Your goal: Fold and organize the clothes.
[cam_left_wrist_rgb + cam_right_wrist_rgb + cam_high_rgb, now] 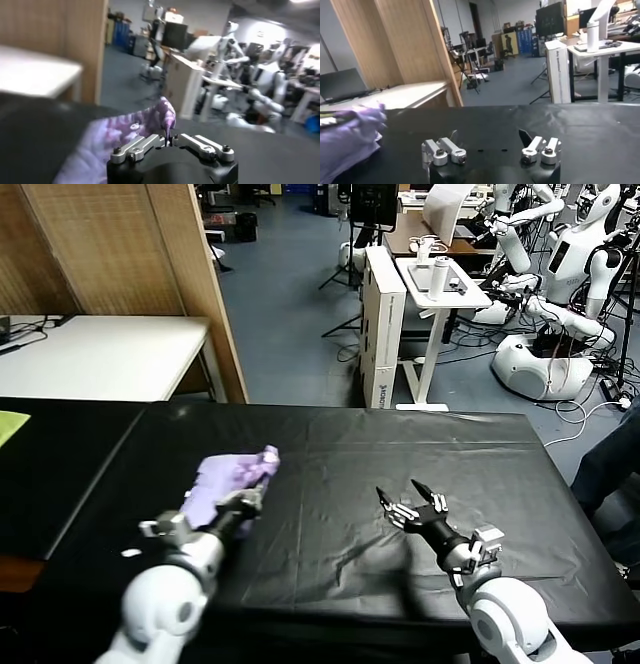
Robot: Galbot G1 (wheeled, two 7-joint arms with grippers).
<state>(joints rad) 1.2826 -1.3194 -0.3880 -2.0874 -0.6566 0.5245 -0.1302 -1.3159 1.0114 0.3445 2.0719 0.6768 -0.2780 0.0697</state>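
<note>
The lavender T-shirt [218, 482] is off centre by my left gripper. I should put its fold down, and my right gripper should pull the shirt to the middle [328, 506].
The lavender T-shirt [232, 476] is held partly lifted above the black table [330, 454], mid-fold, left of centre. My left gripper [250, 502] is shut on the right edge of the shirt. In the left wrist view the purple fabric [125, 131] with its darker print rises just past the closed gripper [169, 141], a fold pinched between the jaws. My right gripper [412, 496] is open and empty just above the table at centre right, well clear of the shirt. In the right wrist view the open gripper [490, 136] frames bare cloth, with the shirt [347, 137] off to one side.
A yellow-green item [10, 424] lies at the far left edge. A white table [100, 354] and a wooden partition [150, 244] stand behind on the left. Other robots and a white cart [440, 284] stand beyond the table's far edge.
</note>
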